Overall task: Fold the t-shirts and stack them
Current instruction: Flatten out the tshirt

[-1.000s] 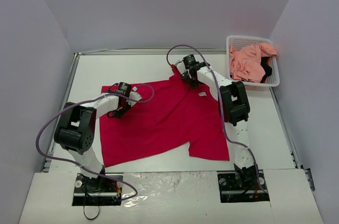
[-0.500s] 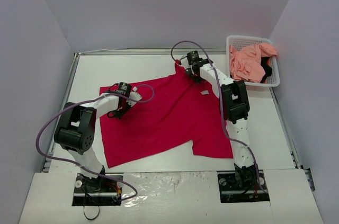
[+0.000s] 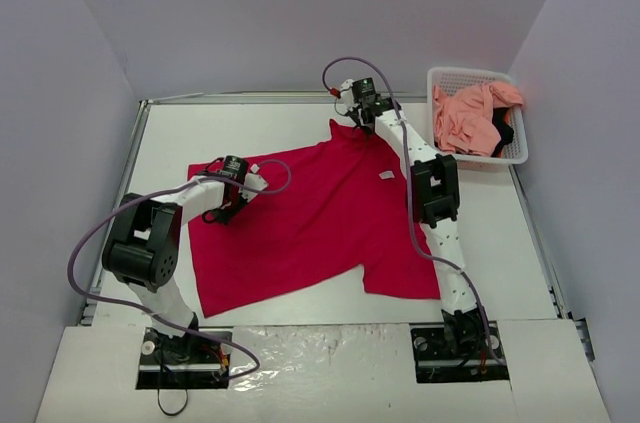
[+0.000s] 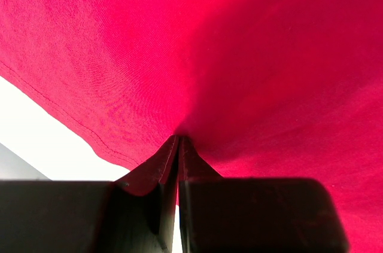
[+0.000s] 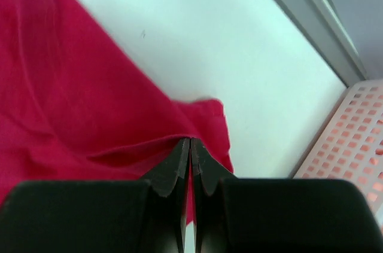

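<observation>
My right gripper carries on pulling the red t-shirt's far corner (image 3: pixel 343 131), which it is pinching, toward the table's grey rim until the t-shirt's corner lies flat, because there is clear table (image 3: pixel 325 113) that way.
A crimson red t-shirt (image 3: pixel 310 218) lies spread on the white table. My left gripper (image 3: pixel 222 209) is shut on its left edge; in the left wrist view the cloth (image 4: pixel 239 55) bunches into my closed jaws (image 4: pixel 179 139). My right gripper (image 3: pixel 350 123) is shut on the shirt's far top corner, with red cloth (image 5: pixel 72 109) pinched at its tips (image 5: pixel 190 140). A salmon pink t-shirt (image 3: pixel 465 115) and a bit of black garment (image 3: pixel 503 133) lie in the basket at the back right.
The white lattice basket (image 3: pixel 450 75) stands at the table's far right corner, its wall (image 5: pixel 353 145) just right of my right gripper. A raised grey rim (image 3: pixel 240 98) runs along the table's back edge. A small white tag (image 3: pixel 384 176) shows on the shirt.
My right gripper has closed on the shirt's top corner and pulled it toward the back of the table, stretching the cloth. The left arm has stayed where it was.
</observation>
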Robot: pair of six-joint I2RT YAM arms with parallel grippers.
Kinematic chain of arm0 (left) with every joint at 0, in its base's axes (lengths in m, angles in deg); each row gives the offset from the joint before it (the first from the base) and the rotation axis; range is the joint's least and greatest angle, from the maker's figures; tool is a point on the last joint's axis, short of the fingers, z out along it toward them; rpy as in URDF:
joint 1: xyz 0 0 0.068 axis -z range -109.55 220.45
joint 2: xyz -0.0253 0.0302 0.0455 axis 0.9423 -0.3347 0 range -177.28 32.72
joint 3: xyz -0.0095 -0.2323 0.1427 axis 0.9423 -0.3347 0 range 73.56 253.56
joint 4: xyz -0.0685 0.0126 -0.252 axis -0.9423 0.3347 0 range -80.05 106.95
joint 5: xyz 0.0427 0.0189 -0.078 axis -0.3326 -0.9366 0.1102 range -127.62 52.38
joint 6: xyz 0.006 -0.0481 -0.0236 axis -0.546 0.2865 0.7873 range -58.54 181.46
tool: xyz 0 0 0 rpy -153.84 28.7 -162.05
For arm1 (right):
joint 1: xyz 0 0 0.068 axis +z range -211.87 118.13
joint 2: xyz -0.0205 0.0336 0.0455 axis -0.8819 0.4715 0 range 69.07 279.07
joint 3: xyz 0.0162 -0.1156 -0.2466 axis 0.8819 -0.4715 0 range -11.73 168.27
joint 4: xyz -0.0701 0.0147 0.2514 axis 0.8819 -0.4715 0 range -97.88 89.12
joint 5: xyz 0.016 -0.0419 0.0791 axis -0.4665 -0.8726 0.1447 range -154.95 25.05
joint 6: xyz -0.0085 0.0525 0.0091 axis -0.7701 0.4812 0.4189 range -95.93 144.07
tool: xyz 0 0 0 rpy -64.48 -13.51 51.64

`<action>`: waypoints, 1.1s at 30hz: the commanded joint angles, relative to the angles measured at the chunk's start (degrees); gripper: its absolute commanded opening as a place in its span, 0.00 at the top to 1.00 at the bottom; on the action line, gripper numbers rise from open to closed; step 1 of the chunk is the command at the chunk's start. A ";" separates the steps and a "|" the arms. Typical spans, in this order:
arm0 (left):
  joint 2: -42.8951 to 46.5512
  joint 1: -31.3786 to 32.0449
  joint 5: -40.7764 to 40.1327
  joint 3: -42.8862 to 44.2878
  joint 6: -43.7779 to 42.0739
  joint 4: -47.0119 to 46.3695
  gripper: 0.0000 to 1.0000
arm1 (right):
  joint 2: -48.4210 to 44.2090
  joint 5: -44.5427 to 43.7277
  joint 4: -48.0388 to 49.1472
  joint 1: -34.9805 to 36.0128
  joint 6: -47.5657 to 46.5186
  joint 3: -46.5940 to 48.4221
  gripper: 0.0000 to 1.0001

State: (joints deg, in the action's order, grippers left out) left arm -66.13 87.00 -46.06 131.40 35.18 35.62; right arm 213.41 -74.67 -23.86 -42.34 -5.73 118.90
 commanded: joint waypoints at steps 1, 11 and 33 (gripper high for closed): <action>0.15 0.67 2.30 -1.24 1.94 2.89 0.98 | 2.53 -3.02 0.21 -0.28 1.23 6.81 1.00; 2.96 0.49 2.12 -0.72 1.94 2.72 0.98 | 5.61 -12.69 21.04 -0.63 2.29 7.62 1.00; 1.55 0.41 1.50 -0.63 1.94 1.49 0.97 | 4.76 -26.50 45.32 1.74 -8.36 -1.85 0.08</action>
State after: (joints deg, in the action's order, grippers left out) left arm -65.32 87.07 -45.21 130.99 36.23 35.89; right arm 225.80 -99.24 18.96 -41.16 -15.24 120.14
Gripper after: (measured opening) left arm 0.028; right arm 0.930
